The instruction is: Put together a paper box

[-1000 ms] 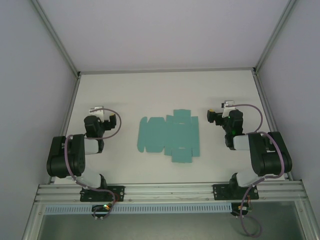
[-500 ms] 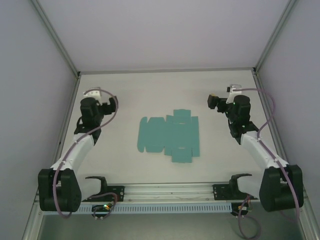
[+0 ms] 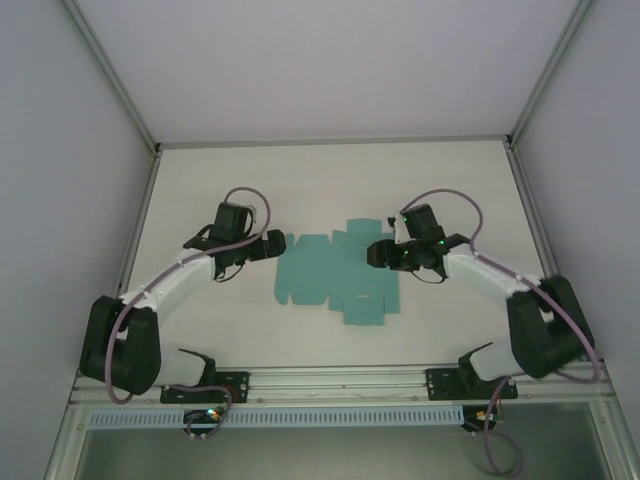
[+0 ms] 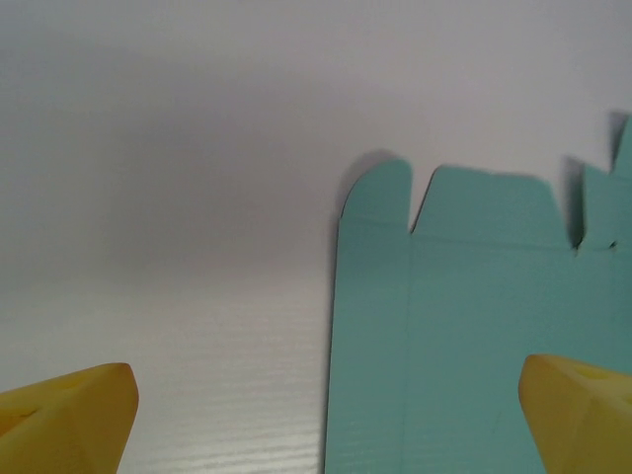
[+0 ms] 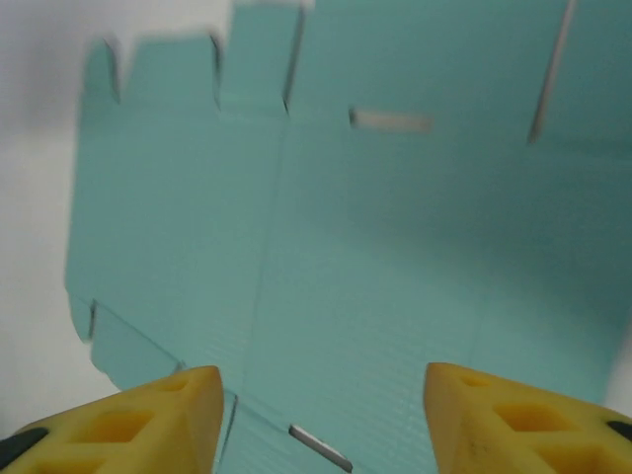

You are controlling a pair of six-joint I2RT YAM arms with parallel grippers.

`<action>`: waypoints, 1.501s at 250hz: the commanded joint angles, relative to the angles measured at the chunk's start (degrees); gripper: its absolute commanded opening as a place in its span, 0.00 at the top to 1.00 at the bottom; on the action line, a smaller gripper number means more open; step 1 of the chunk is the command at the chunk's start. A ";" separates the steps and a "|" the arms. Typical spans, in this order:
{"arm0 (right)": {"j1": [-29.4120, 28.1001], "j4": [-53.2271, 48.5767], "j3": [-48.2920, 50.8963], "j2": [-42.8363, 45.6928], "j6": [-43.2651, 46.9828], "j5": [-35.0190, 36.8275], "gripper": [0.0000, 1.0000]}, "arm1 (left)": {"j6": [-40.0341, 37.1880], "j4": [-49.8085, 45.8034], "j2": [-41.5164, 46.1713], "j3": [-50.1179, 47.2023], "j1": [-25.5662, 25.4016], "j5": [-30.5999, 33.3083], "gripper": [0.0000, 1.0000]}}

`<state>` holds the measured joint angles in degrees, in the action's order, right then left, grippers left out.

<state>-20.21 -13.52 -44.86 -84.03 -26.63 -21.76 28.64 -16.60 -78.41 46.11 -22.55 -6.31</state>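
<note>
My gripper will drag and turn the whole paper box [image 3: 338, 270] when it pulls the box's edge, because the panels are still joined along thin creases [image 4: 408, 326].
The paper box [image 3: 335, 278] is a flat teal-green die-cut sheet with flaps and tabs, lying in the middle of the table. My left gripper [image 3: 278, 243] hangs open at the sheet's left edge; in the left wrist view its yellow fingertips [image 4: 69, 420] straddle that edge of the paper box [image 4: 474, 326]. My right gripper [image 3: 376, 253] is half open over the sheet's right part. In the right wrist view its yellow fingers [image 5: 128, 415] are half open above the paper box [image 5: 355, 247], with slots and creases visible between them.
The white table [image 3: 200, 330] is fenced by a metal frame with grey walls at the left, right and back. An aluminium rail [image 3: 340, 385] carrying both arm bases runs along the near edge.
Both arms swung inward from the table's sides toward the teal sheet, the left gripper reaching its left edge and the right gripper coming over its right part. The sheet has not moved.
</note>
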 commanded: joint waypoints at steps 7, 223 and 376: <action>-0.11 -4.07 -2.82 -6.35 -0.40 -2.03 0.55 | 2.56 -2.22 -2.86 0.74 -0.44 -3.88 0.00; 1.98 1.20 3.80 -17.31 0.88 3.30 0.62 | 10.93 20.74 -19.83 3.33 -0.43 -31.44 0.07; 1.94 3.45 4.94 -16.89 1.50 2.51 0.62 | 7.88 19.41 -8.59 1.09 0.35 -30.29 0.33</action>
<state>-18.57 -3.38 -44.40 -96.68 -26.76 -24.60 41.60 9.19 -88.58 45.23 -21.67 -39.86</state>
